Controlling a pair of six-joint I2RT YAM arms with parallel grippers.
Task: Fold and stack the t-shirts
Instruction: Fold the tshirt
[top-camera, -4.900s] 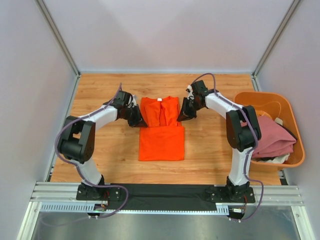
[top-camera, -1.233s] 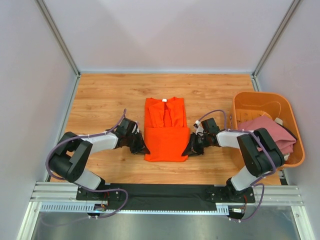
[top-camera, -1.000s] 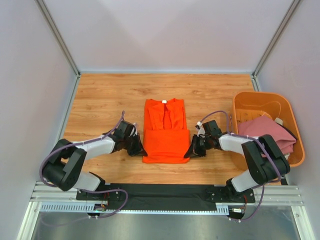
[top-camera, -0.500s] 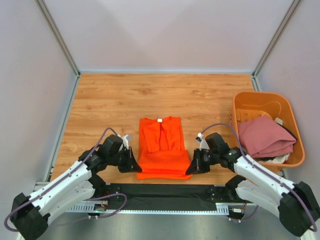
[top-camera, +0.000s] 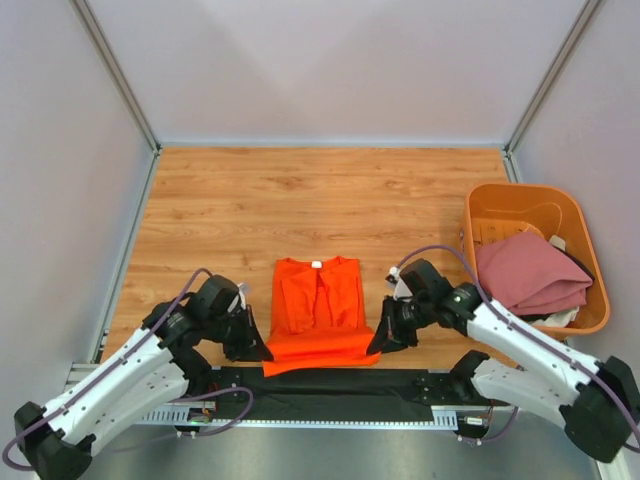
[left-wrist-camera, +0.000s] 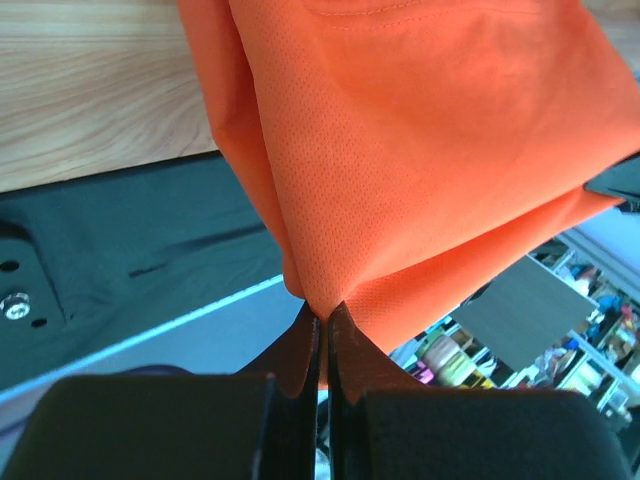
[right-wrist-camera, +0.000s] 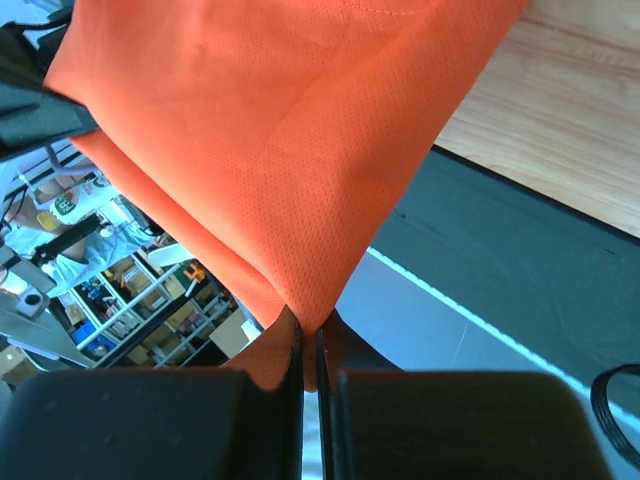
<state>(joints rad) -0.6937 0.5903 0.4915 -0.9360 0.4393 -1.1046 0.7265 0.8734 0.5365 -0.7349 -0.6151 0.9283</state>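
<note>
The orange t-shirt's hem (top-camera: 320, 361) hangs over the black strip at the front of the table, so the robot's left gripper and right gripper should bring the hem over the t-shirt's body to the collar (top-camera: 317, 264).
The bright orange t-shirt (top-camera: 318, 312) lies partly folded at the near edge of the table, its collar end away from the arms. My left gripper (top-camera: 256, 349) is shut on its near left corner (left-wrist-camera: 330, 270). My right gripper (top-camera: 376, 343) is shut on its near right corner (right-wrist-camera: 300, 270). Both corners are lifted and hang over the black strip at the table's front. A dusty pink t-shirt (top-camera: 530, 272) lies bunched in the tub at the right.
A rigid orange plastic tub (top-camera: 500, 205) stands at the right edge and holds the pink cloth and some other items. A black mat (top-camera: 330, 385) and a metal rail run along the near edge. Grey walls enclose the wooden table (top-camera: 320, 200).
Both grippers have pulled the orange t-shirt toward the near edge, holding its near corners. The shirt has slid from the middle of the table to the front.
</note>
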